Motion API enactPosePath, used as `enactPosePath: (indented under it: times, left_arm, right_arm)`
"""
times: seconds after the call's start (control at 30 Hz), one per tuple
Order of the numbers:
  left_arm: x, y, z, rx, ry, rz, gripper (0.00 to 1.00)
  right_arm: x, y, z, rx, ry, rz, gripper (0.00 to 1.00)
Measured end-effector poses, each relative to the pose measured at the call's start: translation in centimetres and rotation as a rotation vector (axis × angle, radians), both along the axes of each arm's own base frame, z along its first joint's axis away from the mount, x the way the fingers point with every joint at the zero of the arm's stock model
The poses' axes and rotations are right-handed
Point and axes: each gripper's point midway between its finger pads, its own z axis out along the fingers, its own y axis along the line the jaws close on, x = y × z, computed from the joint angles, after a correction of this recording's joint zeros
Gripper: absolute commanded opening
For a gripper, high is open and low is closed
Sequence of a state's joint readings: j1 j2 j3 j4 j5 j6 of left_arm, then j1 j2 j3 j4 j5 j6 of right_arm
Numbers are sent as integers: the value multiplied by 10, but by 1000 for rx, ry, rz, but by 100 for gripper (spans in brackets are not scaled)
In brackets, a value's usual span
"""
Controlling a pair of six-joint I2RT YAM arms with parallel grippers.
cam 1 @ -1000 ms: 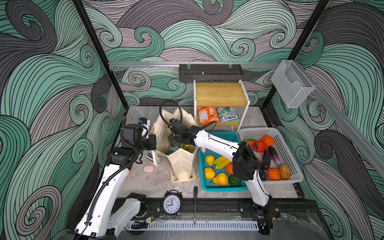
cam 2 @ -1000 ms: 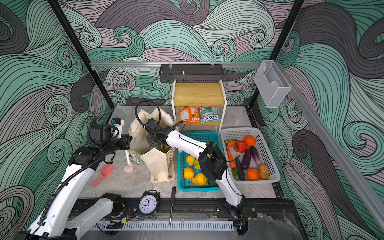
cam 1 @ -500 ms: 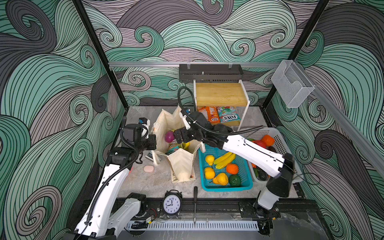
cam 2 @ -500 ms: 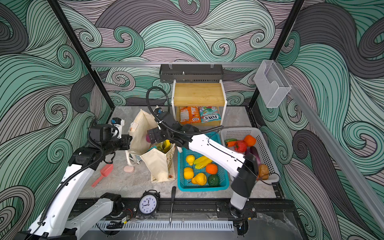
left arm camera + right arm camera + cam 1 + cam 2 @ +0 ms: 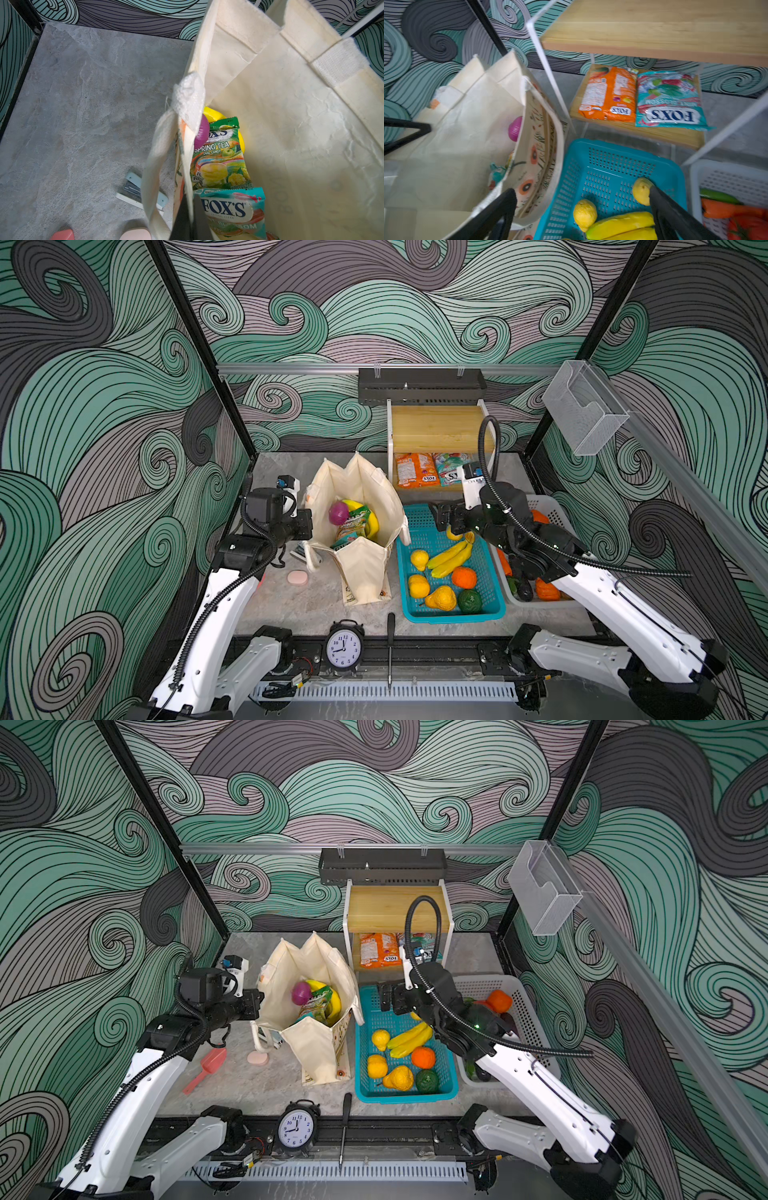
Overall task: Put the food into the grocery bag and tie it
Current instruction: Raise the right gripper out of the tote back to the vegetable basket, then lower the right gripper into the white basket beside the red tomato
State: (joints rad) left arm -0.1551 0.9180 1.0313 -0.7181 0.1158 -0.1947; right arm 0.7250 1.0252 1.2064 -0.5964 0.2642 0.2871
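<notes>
The grocery bag (image 5: 356, 508) stands open and my right gripper is empty. My right gripper should go on moving toward the white basket (image 5: 497, 1003) until its fingers are on both sides of a vegetable.
The cream grocery bag (image 5: 365, 568) (image 5: 320, 1048) stands open at mid-table. Inside lie a purple onion (image 5: 338, 512), a yellow banana bunch (image 5: 368, 512) and two candy packets (image 5: 220, 164). My left gripper (image 5: 190, 221) is shut on the bag's left wall at the rim and holds it open. My right gripper (image 5: 442, 517) (image 5: 580, 196) hangs open and empty over the back of the teal basket (image 5: 492, 616), just right of the bag. More food lies in that basket: bananas (image 5: 451, 558), lemons, an orange and a pear.
A white basket (image 5: 550, 506) of vegetables sits right of the teal one. A wooden shelf (image 5: 440, 427) at the back holds orange and teal packets (image 5: 610, 97). A clock (image 5: 344, 649), screwdriver (image 5: 390, 639), pink disc (image 5: 297, 577), red scoop (image 5: 205, 1069) and stapler (image 5: 143, 193) lie around.
My right gripper has pulled out of the bag and swung right over the teal basket, opening wide. The purple onion now lies in the bag. The left arm has held still.
</notes>
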Motion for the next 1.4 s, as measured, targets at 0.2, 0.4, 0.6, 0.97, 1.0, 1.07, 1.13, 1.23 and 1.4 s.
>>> enactPosePath:
  times: [0.2,0.4,0.6,0.97,1.0,1.07,1.13,1.23,1.4]
  left_arm:
    - [0,0,0,0,0,0,0]
    - [0,0,0,0,1,0,0]
    - [0,0,0,0,1,0,0]
    - [0,0,0,0,0,0,0]
    - [0,0,0,0,1,0,0]
    - [0,0,0,0,1,0,0]
    - [0,0,0,0,1,-1,0]
    - [0,0,0,0,1,-1,0]
    - [0,0,0,0,1,0,0]
  right_arm:
    - [-3,-63,1,34,-33,-156,99]
    - [0,-111,-14,74,-17,-338,99]
    - [10,-147,-46,157,78,-505,99]
    - [17,-183,-111,524,268,-766,99]
    - [18,-184,-114,556,280,-782,99]
    - [21,-186,-120,616,304,-815,94]
    - [26,-188,-129,693,344,-860,91]
    - [33,-192,-145,778,419,-929,85]
    - [42,-195,-171,847,498,-995,79]
